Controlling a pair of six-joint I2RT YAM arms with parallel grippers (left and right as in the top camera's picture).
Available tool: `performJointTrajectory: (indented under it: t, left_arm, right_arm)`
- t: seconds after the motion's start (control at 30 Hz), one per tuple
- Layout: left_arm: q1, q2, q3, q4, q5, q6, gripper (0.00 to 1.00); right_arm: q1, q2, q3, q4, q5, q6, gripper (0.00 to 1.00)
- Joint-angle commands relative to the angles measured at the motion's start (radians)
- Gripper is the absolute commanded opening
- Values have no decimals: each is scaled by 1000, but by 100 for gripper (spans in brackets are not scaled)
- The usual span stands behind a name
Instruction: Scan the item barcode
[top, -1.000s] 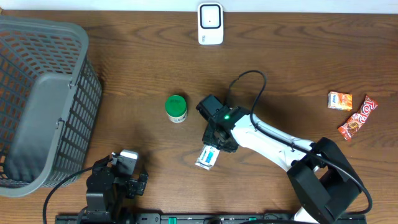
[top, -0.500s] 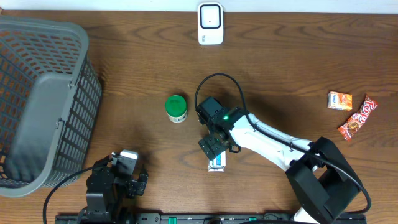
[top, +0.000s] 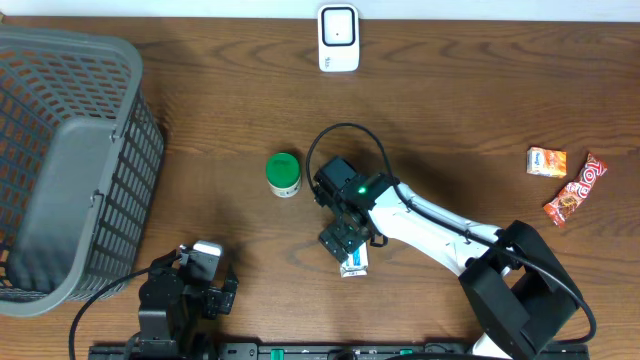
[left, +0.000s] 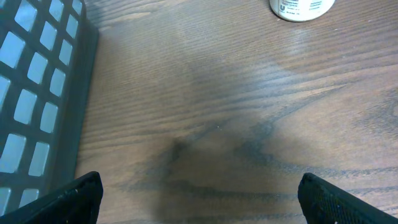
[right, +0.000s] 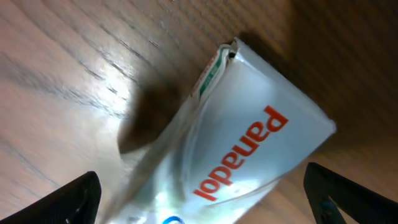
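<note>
My right gripper needs to turn in line with the Panadol box (right: 242, 134) and grip its long sides (right: 188, 118) before lifting, because the box lies slanted across the gripper's open fingers.
A white Panadol box (right: 236, 143) with red lettering, the item, lies on the wooden table just below my right gripper (right: 208, 196). The jaws are open, one dark fingertip on each side of the box, neither touching it. In the overhead view the box (top: 354, 264) pokes out from under the right gripper (top: 342, 240) near the table's front middle. The white scanner (top: 338, 38) stands at the far edge. My left gripper (left: 199, 196) is open over bare wood with nothing between its fingers. No barcode shows.
A grey mesh basket (top: 60, 160) fills the left side, and its wall (left: 37, 93) is close to the left gripper. A green-lidded jar (top: 284, 174) stands left of the right arm. Snack packets (top: 566, 180) lie at the far right.
The right gripper has opened and let go of the box, which now lies flat on the table slightly right of where it was held. The left arm has not moved.
</note>
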Motion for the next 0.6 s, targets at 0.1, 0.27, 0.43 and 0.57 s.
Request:
performJointTrajectory:
  t: [0.1,0.27,0.43,0.57]
  left_arm:
    - [4,-5,-14,-48,6,2,98]
    - [4,-5,-14,-48,6,2,98]
    - [4,-5,-14,-48,6,2,98]
    - [4,-5,-14,-48,6,2,98]
  right_arm:
    - [3,9,-3,34,-112,375,97]
    - [3,11,-3,52,-66,470,92]
    - [-1,46,-4,51,-39,478,90]
    - [-16,104,-4,51,-43,476,88]
